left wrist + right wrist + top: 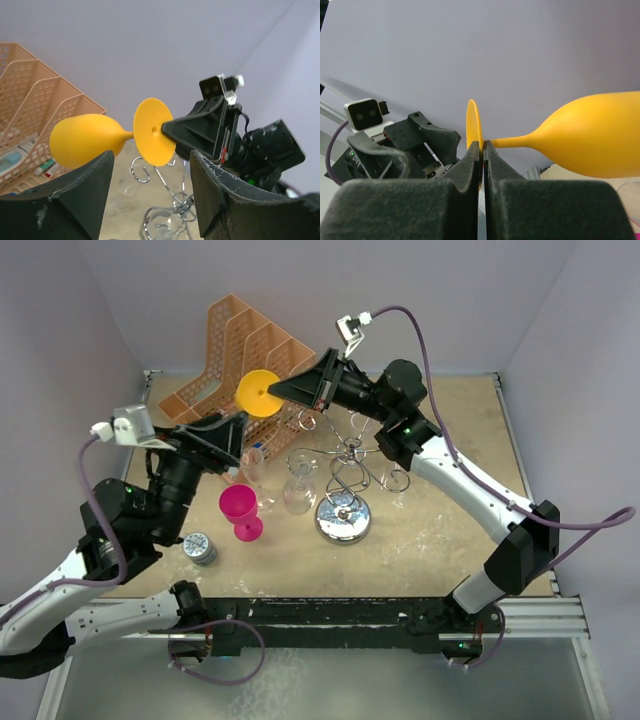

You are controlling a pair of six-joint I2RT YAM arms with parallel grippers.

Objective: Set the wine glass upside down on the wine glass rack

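My right gripper is holding the yellow wine glass's foot on the side (275, 400) facing the rack, so next my left gripper grabs the foot's opposite edge (243, 407) first.
The yellow wine glass (259, 392) hangs in the air on its side, behind and to the left of the wine glass rack (346, 490). My right gripper (283, 391) is shut on the rim of the glass's round foot (472, 122), with the bowl (600, 137) pointing away from it. My left gripper (233, 435) is open and empty, just in front of the glass. In the left wrist view the glass (82, 140) lies across the top of the gap between my fingers (75, 195), and the rack's curled arms (167, 182) show below.
An orange mesh file organiser (235, 345) stands at the back left. A pink wine glass (240, 510) and two clear glasses (297, 485) stand left of the rack's chrome base (343, 522). A small silver tin (199, 547) lies near the front left.
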